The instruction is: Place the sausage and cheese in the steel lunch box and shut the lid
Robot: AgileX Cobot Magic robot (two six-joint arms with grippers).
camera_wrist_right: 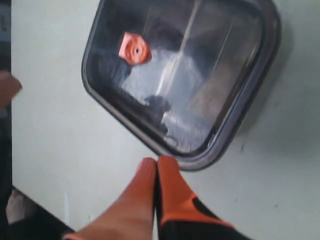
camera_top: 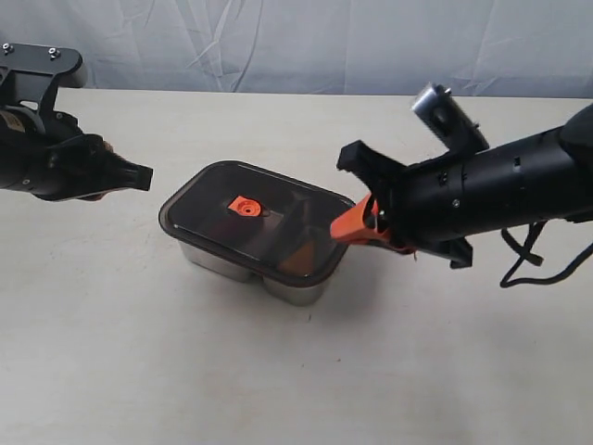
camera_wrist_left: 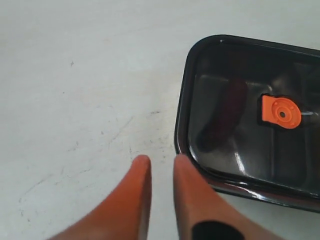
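My right gripper's closed fingers are next to the lid's corner (camera_wrist_right: pixel 199 162). Next, I lift them above the lid and push its top (camera_top: pixel 313 224) down with both grippers.
The steel lunch box (camera_top: pixel 215 259) stands mid-table with the dark tinted lid (camera_top: pixel 202 209) lying on top, its orange valve (camera_top: pixel 245 207) at centre. Through the lid (camera_wrist_left: pixel 183 120) the sausage (camera_wrist_left: pixel 226 116) shows as a dark red curved shape in one compartment. The cheese (camera_top: pixel 299 256) shows dimly as a brownish wedge in the other. My right gripper (camera_top: pixel 341 229) is shut on nothing, its tips in the air near the lid's right corner (camera_wrist_right: pixel 220 150). My left gripper (camera_top: pixel 144 176) hovers left of the box, apart from it. Its fingers (camera_wrist_left: pixel 141 165) stand slightly open with bare table between them.
The beige table (camera_top: pixel 139 352) is backed by a grey cloth (camera_top: pixel 278 37). A black cable (camera_top: pixel 528 264) loops beside the right arm. A dark table edge (camera_wrist_right: pixel 30 220) shows in the right wrist view.
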